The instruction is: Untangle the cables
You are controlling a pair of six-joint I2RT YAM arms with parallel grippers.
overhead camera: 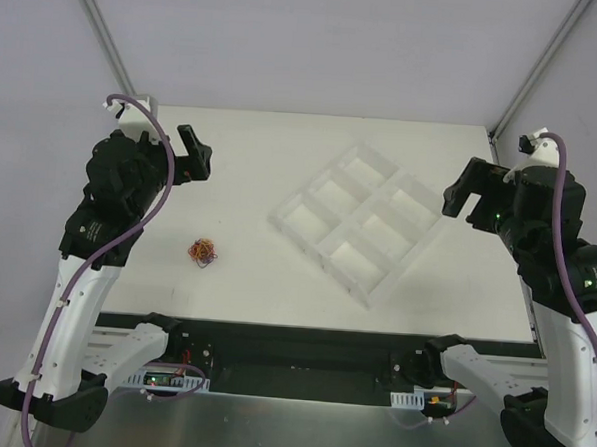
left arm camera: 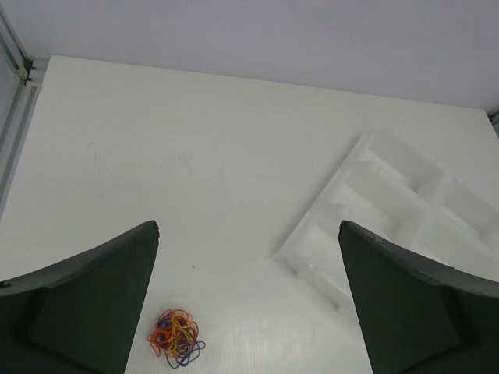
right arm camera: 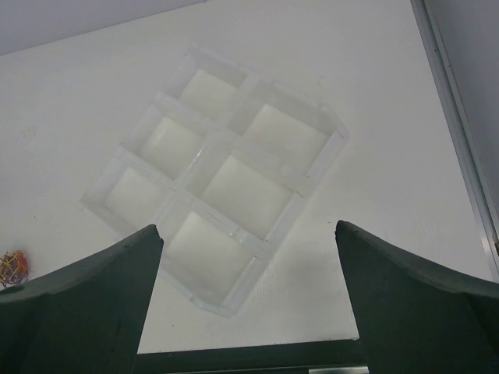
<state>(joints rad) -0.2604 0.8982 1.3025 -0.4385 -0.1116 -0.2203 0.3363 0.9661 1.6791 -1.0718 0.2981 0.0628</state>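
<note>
The ball of cables (overhead camera: 202, 250) is clear of the tray, so my open left gripper should keep going down and close on the purple loops (overhead camera: 205, 263) at the ball's near edge.
The cables (overhead camera: 203, 252) lie as one small tangled ball of thin red, orange, yellow and purple strands on the white table, left of centre. In the left wrist view the cables (left arm camera: 176, 337) sit low in the frame, just inside the left finger. My left gripper (overhead camera: 194, 155) hovers high over the table's far left, open and empty, well above the ball. My right gripper (overhead camera: 462, 200) hangs open and empty at the right side, beside the tray. In the right wrist view the cables (right arm camera: 13, 266) peek in at the left edge.
A clear plastic tray (overhead camera: 301, 231) with six compartments lies tilted right of centre on the table (overhead camera: 251, 181); it shows in both wrist views, tray (left arm camera: 327, 226) and tray (right arm camera: 327, 156). A metal frame rail (right arm camera: 460, 148) runs along the table's right edge.
</note>
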